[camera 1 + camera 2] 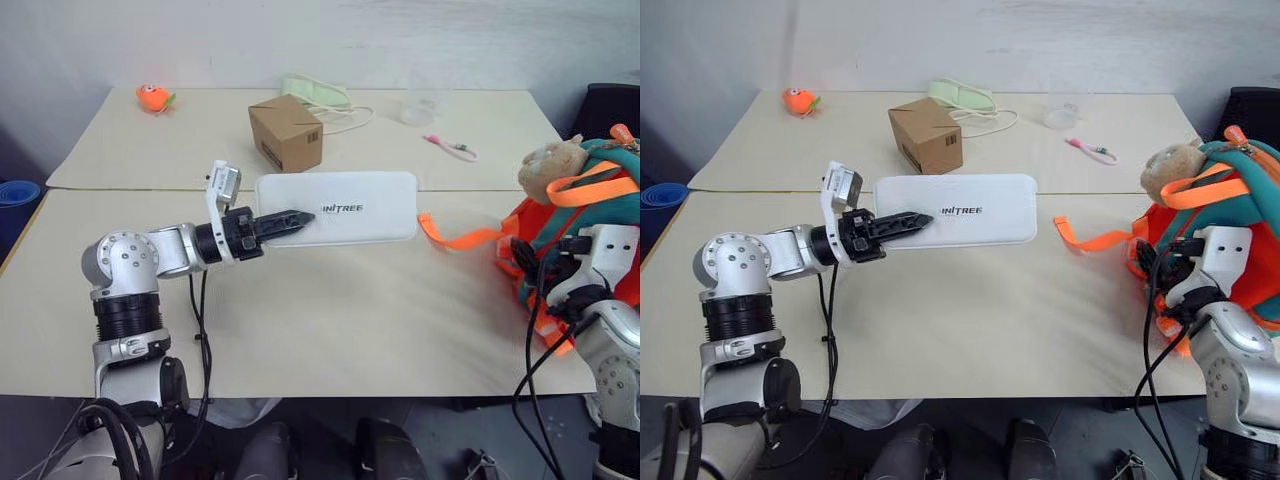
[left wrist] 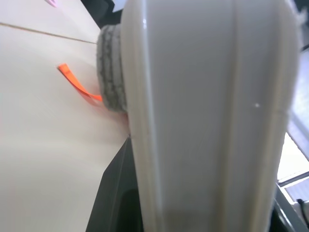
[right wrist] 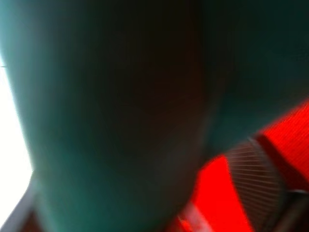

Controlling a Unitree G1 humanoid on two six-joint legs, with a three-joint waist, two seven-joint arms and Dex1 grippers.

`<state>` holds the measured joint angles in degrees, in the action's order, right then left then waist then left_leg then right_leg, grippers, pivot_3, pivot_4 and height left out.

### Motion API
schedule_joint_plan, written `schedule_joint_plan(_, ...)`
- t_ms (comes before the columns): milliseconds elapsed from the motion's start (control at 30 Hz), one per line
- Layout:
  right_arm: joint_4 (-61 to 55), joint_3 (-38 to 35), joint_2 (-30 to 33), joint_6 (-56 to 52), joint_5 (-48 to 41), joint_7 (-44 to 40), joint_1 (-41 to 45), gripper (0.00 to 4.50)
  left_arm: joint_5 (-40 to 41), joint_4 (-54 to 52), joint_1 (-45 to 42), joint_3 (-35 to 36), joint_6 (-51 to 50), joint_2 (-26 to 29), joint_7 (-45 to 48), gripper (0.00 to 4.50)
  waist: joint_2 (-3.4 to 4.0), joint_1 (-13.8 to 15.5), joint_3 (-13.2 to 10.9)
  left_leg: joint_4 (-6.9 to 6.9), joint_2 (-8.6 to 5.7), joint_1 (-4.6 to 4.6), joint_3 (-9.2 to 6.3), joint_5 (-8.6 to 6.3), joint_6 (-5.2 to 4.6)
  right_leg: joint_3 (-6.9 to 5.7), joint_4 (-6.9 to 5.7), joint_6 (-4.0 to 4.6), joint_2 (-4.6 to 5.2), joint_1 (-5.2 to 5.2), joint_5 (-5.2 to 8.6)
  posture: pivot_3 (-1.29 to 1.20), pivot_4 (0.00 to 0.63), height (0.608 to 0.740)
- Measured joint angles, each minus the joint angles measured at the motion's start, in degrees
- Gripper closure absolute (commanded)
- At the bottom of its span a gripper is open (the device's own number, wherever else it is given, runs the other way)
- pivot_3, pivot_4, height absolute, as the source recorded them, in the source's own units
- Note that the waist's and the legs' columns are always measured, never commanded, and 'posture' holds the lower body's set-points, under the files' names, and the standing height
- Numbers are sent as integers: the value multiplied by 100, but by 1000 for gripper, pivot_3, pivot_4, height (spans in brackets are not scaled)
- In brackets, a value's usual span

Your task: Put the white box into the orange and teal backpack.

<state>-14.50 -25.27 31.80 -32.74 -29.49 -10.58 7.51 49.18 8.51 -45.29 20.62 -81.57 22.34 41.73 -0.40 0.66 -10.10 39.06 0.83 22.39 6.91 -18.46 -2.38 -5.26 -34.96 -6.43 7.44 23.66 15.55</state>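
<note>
The backpack (image 1: 602, 190) is far away from the white box's loose end (image 1: 403, 207). Next, my right gripper pulls the backpack close before my left gripper slides the box in.
The white box (image 1: 350, 205), a flat case with dark lettering, hangs level over the seam between the two tables. My left gripper (image 1: 298, 218) is shut on its left end, black fingers over the top face; the box's pale edge (image 2: 203, 116) looms close in the left wrist view. The box is held up clear of the table. The orange and teal backpack (image 1: 590, 200) stands at the right table edge, a tan plush animal (image 1: 552, 160) on top and an orange strap (image 1: 460, 238) trailing toward the box. My right gripper (image 1: 525, 262) is against the backpack's front, right up against teal fabric (image 3: 120, 96).
A brown cardboard box (image 1: 286, 133) stands just behind the white box's left end. At the back of the far table (image 1: 200, 150) lie an orange toy (image 1: 153, 97), a pale green cloth (image 1: 318, 92), a clear cup (image 1: 418, 110) and a pink item (image 1: 450, 147).
</note>
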Motion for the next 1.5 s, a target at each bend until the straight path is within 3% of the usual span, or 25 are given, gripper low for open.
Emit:
schedule_joint_plan(167,165,76,-53,315,102,-364,32,3733,20,-83,124,144,110,85,-217,3188,0,-15,0,0,1,0,0,0,1,0,1,-1,0,0,-1,0,150,740)
schedule_joint_plan(267,129,134,-45,433,-36,-935,35,4474,24,-406,294,136,412,210,-208,3188,0,-71,0,-3,2,0,0,-1,3,0,3,-1,-1,0,-1,0,150,740)
schedule_joint_plan(367,-327,457,105,377,-584,-1905,-3,4479,-307,-594,385,92,1477,125,-361,3188,3,-77,-2,-3,8,-1,1,0,11,2,3,-1,-8,4,-1,0,150,740)
schedule_joint_plan(500,-1151,793,396,-269,-1806,-2765,164,4479,-318,-593,179,152,2088,78,-421,3188,3,-92,-7,-7,15,-1,1,-2,15,1,3,0,-12,6,0,0,150,740)
schedule_joint_plan(667,-1981,965,1559,-1230,-3421,-3941,433,4479,-103,-655,-4,203,2433,277,-314,3188,-1,-63,-16,-7,14,0,-5,-7,7,-10,21,0,-2,-4,0,0,150,740)
schedule_joint_plan(767,-1999,835,2096,-1521,-3839,-4494,194,4479,40,-828,7,197,2473,281,-309,3188,-25,0,-30,-2,3,4,-7,-12,-12,-14,26,-5,11,-9,-3,0,150,740)
schedule_joint_plan(1100,-1147,634,2585,-1584,-3265,-5242,-223,4479,829,-1747,654,-95,2310,629,383,3188,-34,65,-34,1,3,2,-5,-17,-12,-12,47,-16,12,-15,-10,0,150,740)
schedule_joint_plan(1500,-670,484,2995,-1849,-3254,-5948,-46,4479,-1394,-1133,192,-2233,4775,1215,2175,3188,-33,80,-34,1,2,5,-6,-22,-12,-16,74,-14,22,-14,-10,0,150,740)
